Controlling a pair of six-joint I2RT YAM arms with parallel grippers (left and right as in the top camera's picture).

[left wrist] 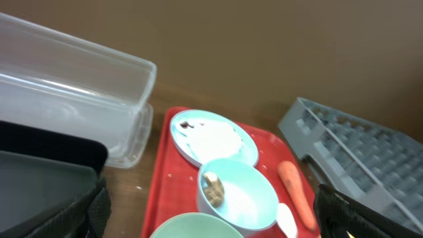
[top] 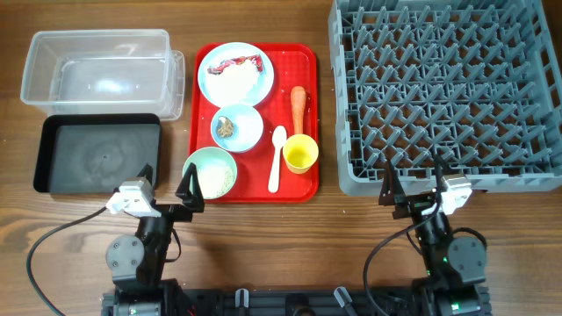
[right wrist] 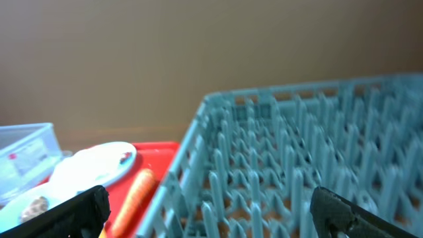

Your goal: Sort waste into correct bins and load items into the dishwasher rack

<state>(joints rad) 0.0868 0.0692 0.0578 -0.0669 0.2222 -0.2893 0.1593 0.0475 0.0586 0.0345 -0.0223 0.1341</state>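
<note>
Next, my left gripper moves the white tissue into the clear tub before I put the pale blue plate in the rack, because the tissue and a wrapper cover the plate.
On the red tray sit a pale blue plate with a red-and-white wrapper and white tissue, a small blue bowl with a brownish lump, a green bowl with rice, a carrot, a white spoon and a yellow cup. The clear tub and black tray lie left. The grey rack stands right. My left gripper is open and empty near the green bowl. My right gripper is open and empty at the rack's front edge.
The left wrist view shows the plate, blue bowl, carrot and tub. The right wrist view shows the rack and carrot. Black cables run along the front table edge.
</note>
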